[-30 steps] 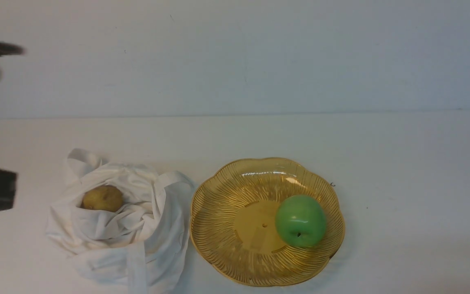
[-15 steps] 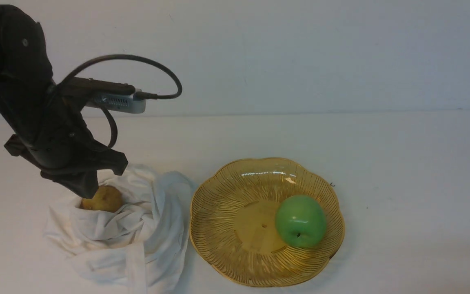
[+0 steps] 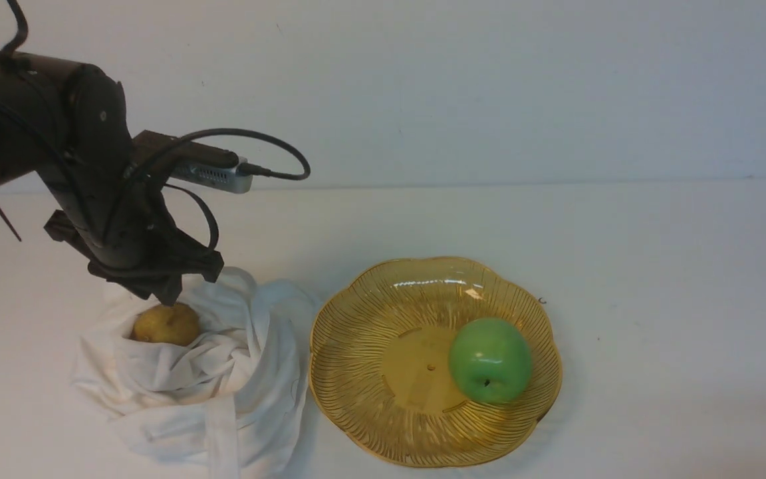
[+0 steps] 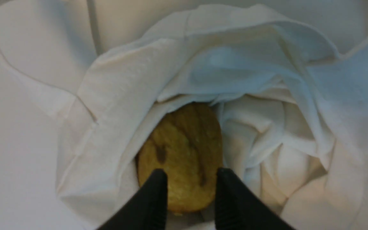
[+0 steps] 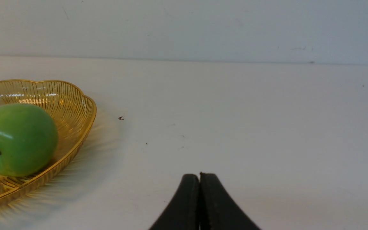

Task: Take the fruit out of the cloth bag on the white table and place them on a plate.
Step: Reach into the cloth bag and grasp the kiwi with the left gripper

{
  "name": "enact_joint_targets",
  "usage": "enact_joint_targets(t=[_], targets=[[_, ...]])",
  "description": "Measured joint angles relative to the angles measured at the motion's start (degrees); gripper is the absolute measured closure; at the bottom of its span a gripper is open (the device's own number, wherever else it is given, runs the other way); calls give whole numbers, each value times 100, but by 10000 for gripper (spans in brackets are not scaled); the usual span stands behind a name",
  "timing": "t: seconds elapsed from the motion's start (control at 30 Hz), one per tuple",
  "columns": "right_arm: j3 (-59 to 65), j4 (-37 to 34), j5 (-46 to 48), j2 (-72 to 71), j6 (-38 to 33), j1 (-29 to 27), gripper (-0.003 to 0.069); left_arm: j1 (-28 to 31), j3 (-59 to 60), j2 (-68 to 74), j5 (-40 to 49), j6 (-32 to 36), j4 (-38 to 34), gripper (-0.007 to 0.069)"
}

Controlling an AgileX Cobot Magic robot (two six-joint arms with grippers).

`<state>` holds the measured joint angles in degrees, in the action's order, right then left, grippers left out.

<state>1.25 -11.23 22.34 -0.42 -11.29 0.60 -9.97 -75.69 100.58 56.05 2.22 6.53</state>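
Note:
The white cloth bag (image 3: pixel 197 391) sags in limp folds (image 3: pixel 214 356) next to the fruit, so I should expect the bag to be empty when I lift the fruit out.
The fruit (image 3: pixel 167 324), small, oval and yellowish-brown, lies in the open mouth of the white cloth bag (image 3: pixel 223 379) at the front left of the white table (image 3: pixel 655 266). My left gripper (image 3: pixel 169 297) hangs just above the fruit, jaws open. In the left wrist view the gripper (image 4: pixel 192 176) straddles the near end of the fruit (image 4: pixel 184 143), with folds of the bag (image 4: pixel 133 80) around it. The amber plate (image 3: pixel 370 399) sits right of the bag. My right gripper (image 5: pixel 200 175) is shut and empty, low over the table right of the plate (image 5: pixel 72 95).
A glossy green apple (image 3: pixel 489 359) lies on the right half of the plate, also in the right wrist view (image 5: pixel 16 139). The bag's strap (image 3: pixel 223 432) trails toward the front edge. A white wall stands behind the table.
My left arm has swung in from the left edge and come over the bag, its gripper now right above the fruit. Fruit, plate and apple have not moved.

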Motion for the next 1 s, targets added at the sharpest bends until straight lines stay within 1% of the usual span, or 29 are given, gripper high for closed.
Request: enact_joint_targets(t=[0.03, 0.07, 0.2, 0.27, 0.33, 0.87, 0.9, 0.97, 1.0], targets=[[0, 0, 0, 0, 0, 0, 671, 0, 0, 50, -51, 0, 19, 333], [0, 0, 0, 0, 0, 0, 671, 0, 0, 62, -62, 0, 19, 324], [0, 0, 0, 0, 0, 0, 671, 0, 0, 272, -166, 0, 38, 166], [0, 0, 0, 0, 0, 0, 671, -11, 0, 349, -215, 0, 38, 137], [0, 0, 0, 0, 0, 0, 671, -23, 0, 398, -225, 0, 40, 127], [0, 0, 0, 0, 0, 0, 671, -51, -47, 816, -232, -5, 285, 134], [0, 0, 0, 0, 0, 0, 671, -51, -47, 828, -226, -5, 306, 157], [0, 0, 0, 0, 0, 0, 671, -51, -47, 834, -199, -5, 353, 229], [0, 0, 0, 0, 0, 0, 671, -51, -47, 834, -184, -5, 358, 244]])
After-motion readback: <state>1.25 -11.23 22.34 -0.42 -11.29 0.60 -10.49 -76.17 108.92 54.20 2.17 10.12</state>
